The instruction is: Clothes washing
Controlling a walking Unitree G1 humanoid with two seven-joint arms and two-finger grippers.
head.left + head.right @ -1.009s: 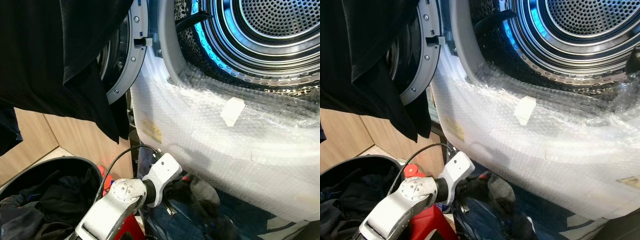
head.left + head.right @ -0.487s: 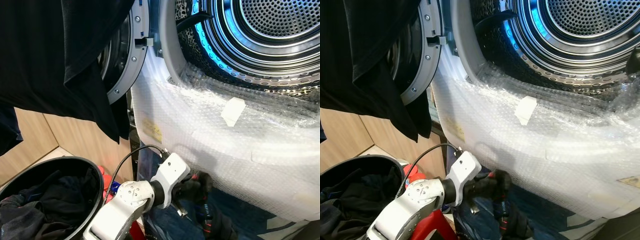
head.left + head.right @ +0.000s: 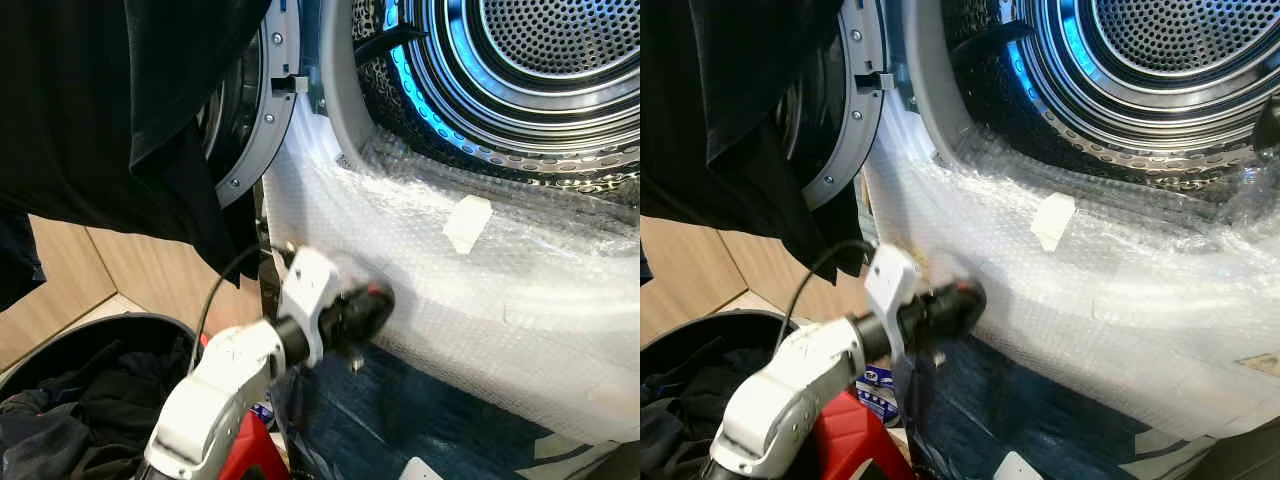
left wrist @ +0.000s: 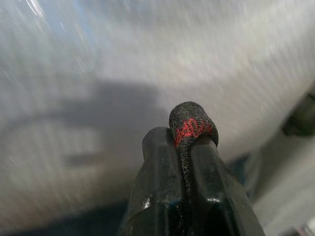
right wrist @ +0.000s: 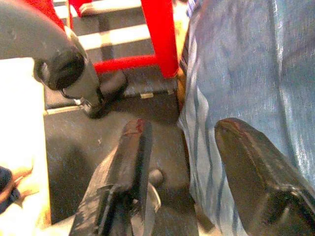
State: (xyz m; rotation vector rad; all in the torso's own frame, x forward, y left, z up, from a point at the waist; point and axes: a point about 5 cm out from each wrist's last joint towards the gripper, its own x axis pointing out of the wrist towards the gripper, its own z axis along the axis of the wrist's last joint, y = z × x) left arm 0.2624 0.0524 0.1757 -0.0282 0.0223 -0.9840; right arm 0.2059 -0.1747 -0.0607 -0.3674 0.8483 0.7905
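Note:
I expect the dark knit piece [image 3: 352, 316] to fold over my right gripper's finger when I carry it, because it sticks out as a short, bunched end [image 3: 376, 298].
My left gripper [image 3: 368, 303] is raised in front of the washer's bubble-wrapped front [image 3: 480, 270], below the drum opening [image 3: 540, 60]. It is shut on a dark knit piece with a red stripe [image 4: 191, 120], which looks like a sock and pokes out past the closed fingertips [image 4: 162, 147]. A black basket [image 3: 60, 400] of dark clothes stands at the lower left. My right gripper [image 5: 182, 129] hangs low and open, beside blue denim cloth [image 5: 246, 64].
The washer door [image 3: 245, 120] stands open to the left with a black garment [image 3: 120, 100] draped over it. Blue cloth [image 3: 420, 420] hangs down below the washer's wrapped front. A red frame [image 5: 157, 34] stands near my right gripper. Wooden panels [image 3: 70, 270] line the left.
My left arm has swung up from the low blue cloth to the washer's front, bringing the dark sock with it. The view has hardly shifted.

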